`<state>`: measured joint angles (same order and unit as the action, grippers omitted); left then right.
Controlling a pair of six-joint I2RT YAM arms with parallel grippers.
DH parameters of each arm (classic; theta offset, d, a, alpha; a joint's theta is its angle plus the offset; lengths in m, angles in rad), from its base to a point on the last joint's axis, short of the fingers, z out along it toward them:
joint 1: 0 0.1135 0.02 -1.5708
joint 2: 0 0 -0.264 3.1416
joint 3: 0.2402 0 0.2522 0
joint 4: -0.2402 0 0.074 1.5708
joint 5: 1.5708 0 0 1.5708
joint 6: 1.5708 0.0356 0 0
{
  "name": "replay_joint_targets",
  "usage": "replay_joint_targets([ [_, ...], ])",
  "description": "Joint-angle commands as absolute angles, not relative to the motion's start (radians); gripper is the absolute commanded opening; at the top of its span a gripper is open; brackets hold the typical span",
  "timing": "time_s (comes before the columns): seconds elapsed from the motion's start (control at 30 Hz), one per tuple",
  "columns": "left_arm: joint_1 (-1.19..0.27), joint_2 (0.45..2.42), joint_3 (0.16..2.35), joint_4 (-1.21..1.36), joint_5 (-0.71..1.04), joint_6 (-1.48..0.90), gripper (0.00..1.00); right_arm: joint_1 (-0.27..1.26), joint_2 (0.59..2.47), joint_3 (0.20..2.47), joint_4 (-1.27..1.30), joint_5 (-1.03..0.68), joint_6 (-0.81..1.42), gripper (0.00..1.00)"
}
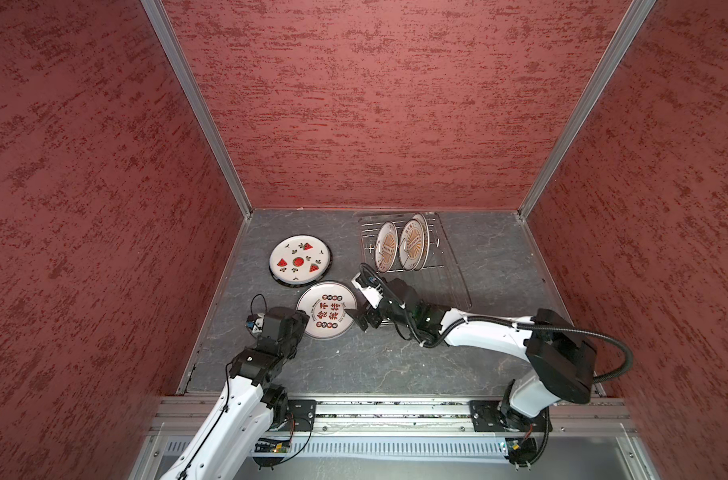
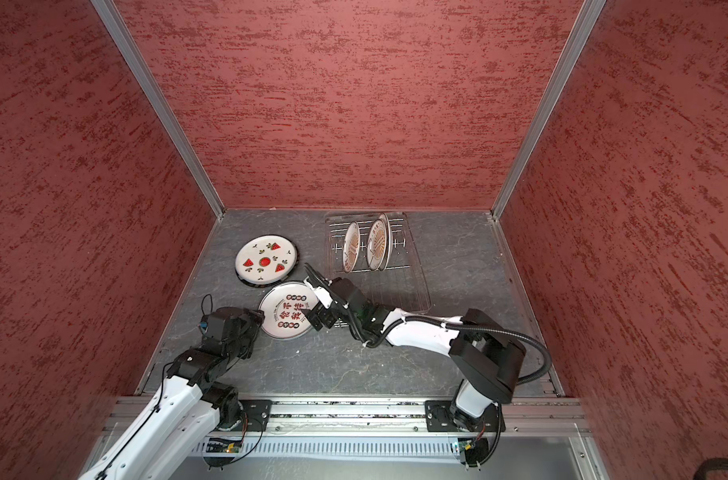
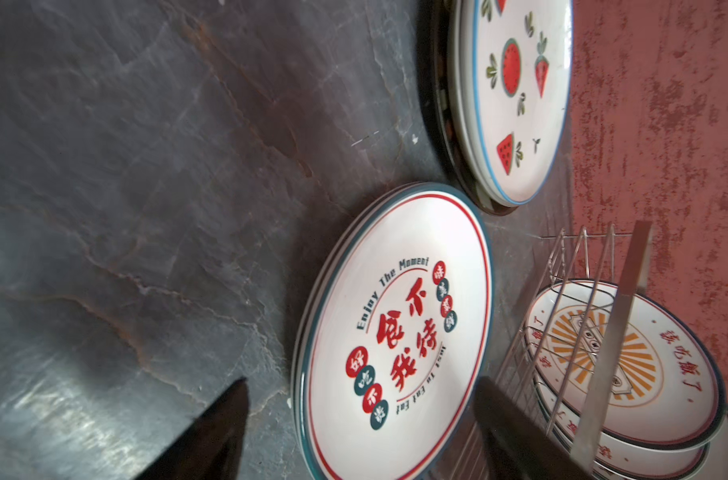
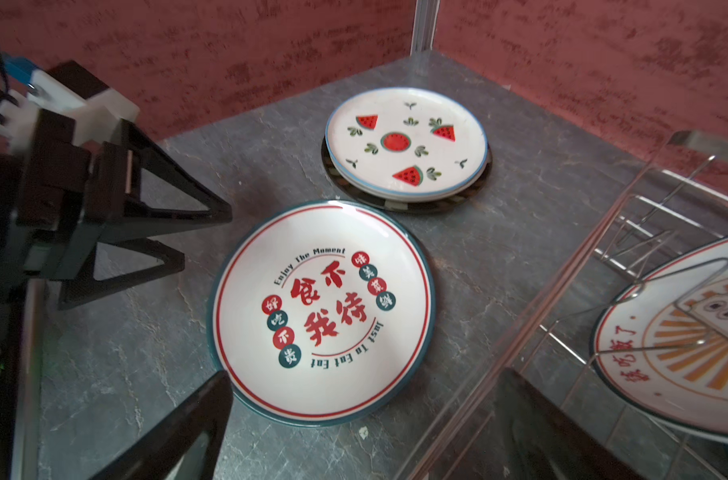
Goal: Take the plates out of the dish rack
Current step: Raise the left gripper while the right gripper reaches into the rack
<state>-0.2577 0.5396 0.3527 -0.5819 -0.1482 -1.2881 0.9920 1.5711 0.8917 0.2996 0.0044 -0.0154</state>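
The orange sunburst plate farthest from the watermelon plate is standing up beside open rack [image 1: 439, 254], so my right gripper should keep going to its rim [image 1: 427, 240] and close there.
Three orange sunburst plates [image 1: 386, 249] [image 1: 412, 245] stand upright in the silver wire dish rack [image 1: 435, 232] at the back, seen in both top views [image 2: 351, 247]. A white plate with red rings and red characters [image 1: 327, 309] [image 4: 320, 307] lies flat on a small stack in front of a watermelon plate [image 1: 299, 259] [image 4: 406, 141], which tops its own stack. My left gripper [image 1: 297, 322] [image 4: 196, 237] is open just left of the red-ring plate, not touching it. My right gripper [image 1: 360, 320] [image 4: 366, 376] is open at that plate's right edge, holding nothing.
A clear tray [image 1: 453, 286] runs forward under the rack, beside my right wrist. A dark-rimmed plate [image 4: 408, 203] lies at the bottom of the watermelon stack. Red walls close the grey stone table [image 1: 395, 357] on three sides.
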Motion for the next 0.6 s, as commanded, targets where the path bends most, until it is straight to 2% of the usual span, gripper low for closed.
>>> replay_joint_targets([
  [0.0,-0.254,0.479,0.401,-0.571,-0.181,-1.193,1.0,0.993,1.483,0.853,0.448,0.034,-0.002,0.99],
  [0.13,-0.258,0.387,0.383,-0.491,-0.17,-1.139,1.0,0.972,1.384,0.809,0.474,0.082,0.052,0.99],
  [0.27,-0.273,0.333,0.318,-0.202,-0.013,-1.003,0.99,0.921,1.331,0.816,0.419,0.094,0.129,0.99],
  [0.33,-0.297,0.345,0.317,-0.106,0.039,-0.966,0.99,0.886,1.32,0.853,0.352,0.095,0.143,0.99],
  [0.57,-0.448,0.503,0.352,0.14,0.053,-0.817,0.99,0.736,1.253,0.902,0.238,0.09,0.21,0.99],
])
